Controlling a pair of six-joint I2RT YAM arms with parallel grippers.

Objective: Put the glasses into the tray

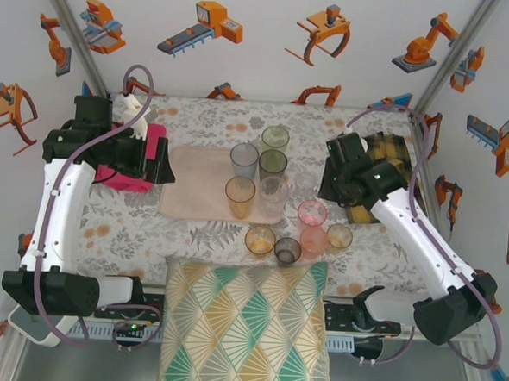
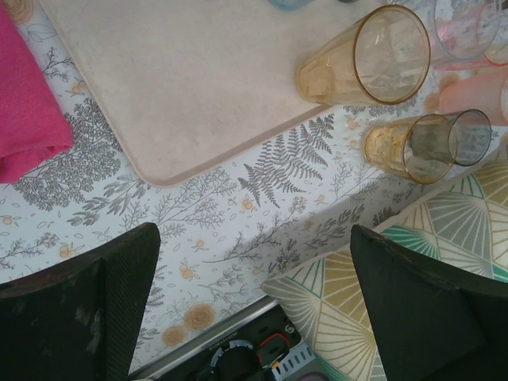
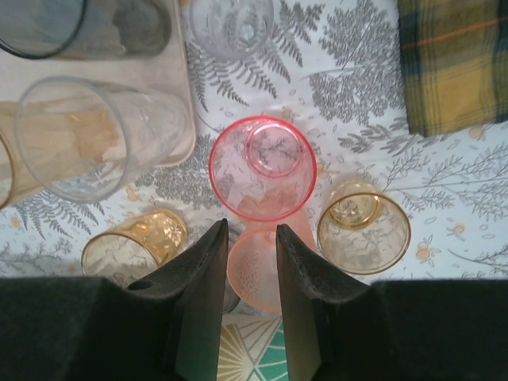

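My right gripper keeps heading for the rim of the amber glass nearest the plaid cloth, as there is open space (image 1: 363, 242) beside it, and closes on that rim (image 1: 350, 240).
The pale pink-beige tray (image 1: 194, 191) lies mid-table. A tall amber glass (image 1: 239, 195) and a blue-grey glass (image 1: 244, 158) stand on it, and a green one (image 1: 272, 164) and a clear one (image 1: 273, 192) stand at its right edge. Another green glass (image 1: 275, 137) stands beyond the tray. Right of it stand a tall pink glass (image 3: 262, 171), a short pink glass (image 3: 254, 270) and a short amber glass (image 3: 363, 226). My right gripper (image 3: 252, 228) hovers above the pink pair, its fingers slightly apart and holding nothing. My left gripper (image 2: 254, 238) is wide open over the table left of the tray (image 2: 198, 87).
A bright pink cloth (image 2: 28, 111) lies left of the tray. A plaid cloth (image 3: 456, 63) lies at the right. A patterned cushion (image 1: 246, 328) covers the near edge. A short amber glass (image 2: 405, 147) and a grey glass (image 2: 470, 136) stand just beyond the cushion.
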